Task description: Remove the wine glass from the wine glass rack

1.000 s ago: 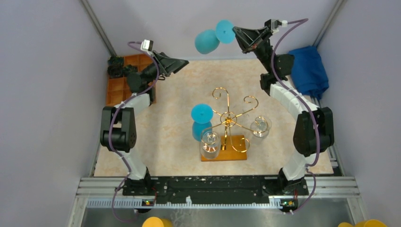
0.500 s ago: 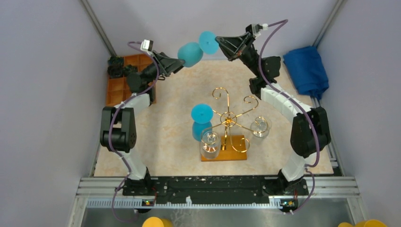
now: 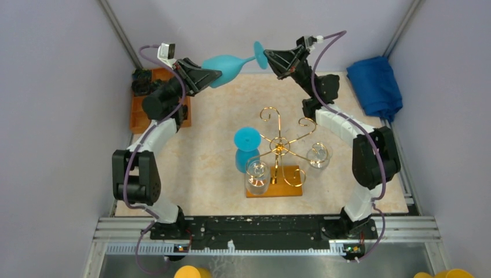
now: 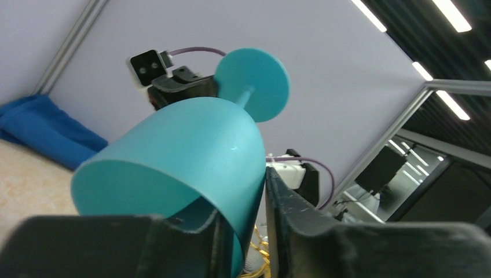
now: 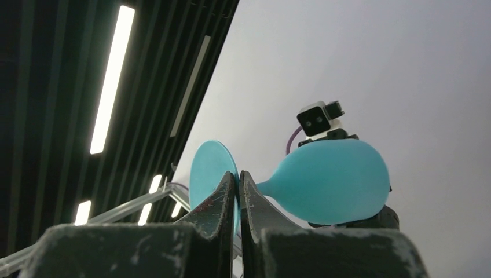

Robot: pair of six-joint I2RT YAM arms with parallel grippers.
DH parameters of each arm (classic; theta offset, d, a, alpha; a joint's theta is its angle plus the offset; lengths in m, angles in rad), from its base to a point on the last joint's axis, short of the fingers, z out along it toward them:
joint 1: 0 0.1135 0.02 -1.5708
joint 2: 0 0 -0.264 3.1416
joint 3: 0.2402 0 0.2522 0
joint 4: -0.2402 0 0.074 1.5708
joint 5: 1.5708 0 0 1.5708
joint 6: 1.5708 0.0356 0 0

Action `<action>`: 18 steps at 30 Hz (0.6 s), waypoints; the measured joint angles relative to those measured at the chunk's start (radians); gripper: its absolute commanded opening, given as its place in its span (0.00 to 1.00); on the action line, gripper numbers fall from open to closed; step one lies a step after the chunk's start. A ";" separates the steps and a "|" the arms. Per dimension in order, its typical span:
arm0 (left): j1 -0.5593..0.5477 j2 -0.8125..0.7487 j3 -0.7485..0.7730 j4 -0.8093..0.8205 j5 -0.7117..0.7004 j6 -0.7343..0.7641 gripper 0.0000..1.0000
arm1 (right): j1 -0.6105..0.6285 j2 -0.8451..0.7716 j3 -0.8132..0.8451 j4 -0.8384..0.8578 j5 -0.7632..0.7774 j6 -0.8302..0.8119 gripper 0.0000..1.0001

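My right gripper covers the foot the wine glass must stand on, so I'll open it, and my left gripper should put the glass beside the orange tray.
A teal wine glass hangs sideways in the air over the far edge of the table, held from both ends. My right gripper is shut on its round foot, the disc pinched between the fingertips. Over the bowl's rim sits my left gripper, one finger inside the bowl and one against its outer wall. The gold wine glass rack stands mid-table on its orange wooden base, well below and apart from both grippers. A second teal glass hangs on the rack.
Two clear glasses hang from the rack's near arms. A blue cloth lies at the back right. An orange tray with dark parts sits at the back left, under the left arm.
The right arm carried the teal glass leftward and turned it sideways. The left arm lifted, and its fingers went from wide open to closed over the bowl's rim.
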 measured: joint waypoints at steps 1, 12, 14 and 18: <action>0.000 -0.015 -0.005 0.001 -0.001 -0.002 0.11 | 0.001 0.000 0.000 0.004 -0.001 0.006 0.00; -0.010 -0.093 -0.057 0.028 -0.027 0.010 0.00 | 0.008 0.032 0.000 0.011 -0.002 0.032 0.49; -0.008 -0.116 -0.061 0.003 -0.026 0.046 0.00 | 0.008 0.032 0.001 0.039 -0.003 0.037 0.72; -0.006 -0.202 -0.058 -0.151 -0.026 0.164 0.00 | 0.000 0.030 0.001 0.074 0.000 0.030 0.90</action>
